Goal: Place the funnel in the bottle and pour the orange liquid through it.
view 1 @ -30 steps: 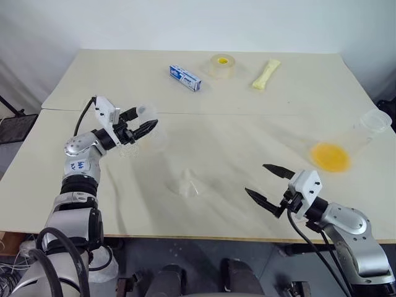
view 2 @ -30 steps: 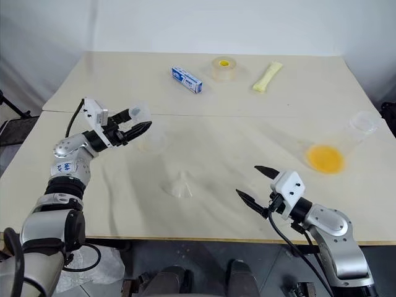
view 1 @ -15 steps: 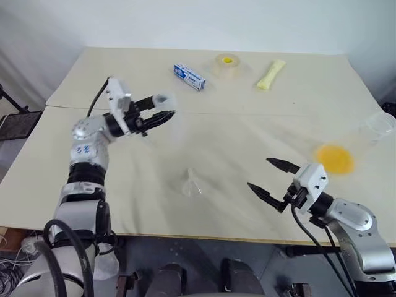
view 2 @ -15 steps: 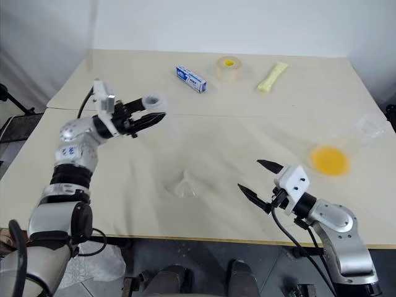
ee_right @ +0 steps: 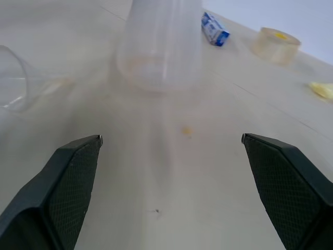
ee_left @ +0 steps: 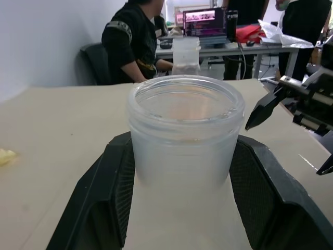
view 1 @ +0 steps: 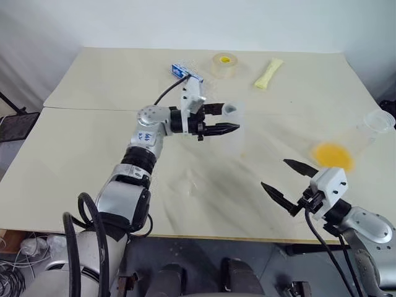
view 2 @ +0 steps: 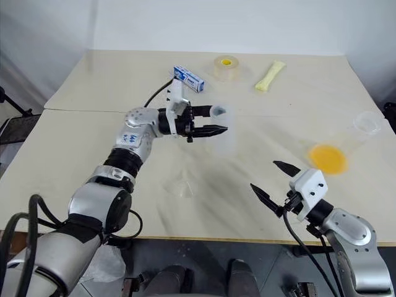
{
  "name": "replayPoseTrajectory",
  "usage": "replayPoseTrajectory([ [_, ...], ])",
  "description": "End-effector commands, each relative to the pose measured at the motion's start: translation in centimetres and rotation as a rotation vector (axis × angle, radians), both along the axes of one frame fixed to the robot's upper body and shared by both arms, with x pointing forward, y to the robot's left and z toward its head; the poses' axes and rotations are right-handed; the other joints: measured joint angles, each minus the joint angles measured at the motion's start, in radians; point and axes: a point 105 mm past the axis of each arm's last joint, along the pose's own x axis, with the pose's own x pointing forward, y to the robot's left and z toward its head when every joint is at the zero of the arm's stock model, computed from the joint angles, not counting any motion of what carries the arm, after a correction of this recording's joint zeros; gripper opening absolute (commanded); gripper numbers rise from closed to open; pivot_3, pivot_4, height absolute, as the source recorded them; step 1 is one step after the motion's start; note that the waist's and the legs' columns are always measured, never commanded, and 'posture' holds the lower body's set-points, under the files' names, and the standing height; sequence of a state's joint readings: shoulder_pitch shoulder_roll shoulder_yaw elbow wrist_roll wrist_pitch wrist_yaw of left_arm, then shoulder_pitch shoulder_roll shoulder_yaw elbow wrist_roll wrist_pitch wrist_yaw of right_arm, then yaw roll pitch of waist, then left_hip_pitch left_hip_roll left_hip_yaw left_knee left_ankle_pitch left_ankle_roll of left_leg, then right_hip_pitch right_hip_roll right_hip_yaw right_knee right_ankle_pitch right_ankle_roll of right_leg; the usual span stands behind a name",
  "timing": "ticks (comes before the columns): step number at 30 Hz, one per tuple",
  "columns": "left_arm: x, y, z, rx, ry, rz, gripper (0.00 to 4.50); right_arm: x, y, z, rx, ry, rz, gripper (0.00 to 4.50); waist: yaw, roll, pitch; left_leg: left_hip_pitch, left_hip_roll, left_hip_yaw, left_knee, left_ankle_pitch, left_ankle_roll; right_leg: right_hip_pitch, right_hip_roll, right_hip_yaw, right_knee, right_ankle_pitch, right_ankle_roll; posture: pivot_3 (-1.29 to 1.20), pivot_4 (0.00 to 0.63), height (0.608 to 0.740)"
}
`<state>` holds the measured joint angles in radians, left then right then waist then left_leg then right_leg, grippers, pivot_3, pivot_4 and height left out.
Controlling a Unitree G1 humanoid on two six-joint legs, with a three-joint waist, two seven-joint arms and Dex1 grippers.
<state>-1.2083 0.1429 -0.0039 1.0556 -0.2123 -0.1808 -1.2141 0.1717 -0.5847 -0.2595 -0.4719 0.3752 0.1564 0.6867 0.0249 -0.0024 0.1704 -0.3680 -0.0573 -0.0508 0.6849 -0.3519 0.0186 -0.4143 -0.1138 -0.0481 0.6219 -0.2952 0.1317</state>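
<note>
My left gripper has the bottle's opening [view 1: 230, 108] facing up over a clear stretch of table [view 1: 234, 157], so I should keep lowering it until the bottle's bottom meets the table, then let go.
My left gripper [view 1: 230, 117] is shut on the bottle [view 1: 232, 135], a frosted whitish jar with an open mouth, held upright over the middle of the table. In the left wrist view the bottle [ee_left: 186, 135] stands between the two black fingers [ee_left: 109, 192]. The funnel [view 2: 179, 185], small and clear, lies on the table in front of the bottle and to its left. The orange liquid [view 1: 332, 156] pools inside a clear conical flask standing upright near the right edge. My right gripper [view 1: 275, 174] hovers open near the front right with nothing between its fingers.
A blue box [view 1: 184, 70], a tape roll [view 1: 223, 64] and a pale yellow packet [view 1: 266, 73] lie along the far side of the beige table [view 1: 93, 142]. A seated person [ee_left: 132, 41] shows in the background of the left wrist view.
My left arm has swung to the right, carrying the bottle from the table's left side to its middle. The right gripper has shifted slightly right and stays open.
</note>
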Motion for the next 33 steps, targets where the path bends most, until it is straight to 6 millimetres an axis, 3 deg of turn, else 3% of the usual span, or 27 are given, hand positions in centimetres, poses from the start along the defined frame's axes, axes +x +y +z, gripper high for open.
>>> replayPoseTrajectory([
  [1,-0.3,-1.1,0.5,0.012,-0.033,-0.03,2.29,-0.8,-0.3,1.3,-0.004,-0.064,-0.042,4.5,0.0,0.0,0.0,0.0,0.0,0.0,0.0,0.0,0.0,0.0,0.0,0.0,0.0,0.0,0.0,0.0,0.15,0.74],
  [15,-0.7,-2.1,-1.9,0.092,0.018,-0.062,2.29,-1.9,-0.8,0.4,0.004,-0.061,-0.09,4.5,0.0,0.0,0.0,0.0,0.0,0.0,0.0,0.0,0.001,0.0,0.0,0.0,0.0,0.0,0.001,0.0,0.15,0.74],
  [22,-1.0,-2.0,-2.7,0.114,0.031,-0.075,4.49,-1.8,-0.9,0.4,-0.012,-0.067,-0.082,4.5,0.0,0.0,0.0,0.0,0.0,0.0,0.0,0.0,0.001,0.0,0.0,0.0,0.0,0.0,0.001,0.0,0.15,0.74],
  [29,-0.7,-1.2,-0.9,0.041,0.036,-0.068,4.49,-1.0,-0.9,1.3,-0.029,-0.084,-0.058,4.5,-0.001,0.0,0.0,0.0,0.0,0.0,0.0,0.0,0.001,0.0,0.0,0.0,0.0,0.0,0.001,0.0,0.15,0.74],
  [33,-0.4,-0.6,-0.9,0.033,0.048,-0.05,4.49,-0.5,-0.9,1.7,-0.036,-0.091,-0.045,4.5,-0.001,0.0,0.0,0.0,0.0,0.0,0.0,0.0,0.001,0.0,0.0,0.0,0.0,0.0,0.001,0.0,0.15,0.74],
])
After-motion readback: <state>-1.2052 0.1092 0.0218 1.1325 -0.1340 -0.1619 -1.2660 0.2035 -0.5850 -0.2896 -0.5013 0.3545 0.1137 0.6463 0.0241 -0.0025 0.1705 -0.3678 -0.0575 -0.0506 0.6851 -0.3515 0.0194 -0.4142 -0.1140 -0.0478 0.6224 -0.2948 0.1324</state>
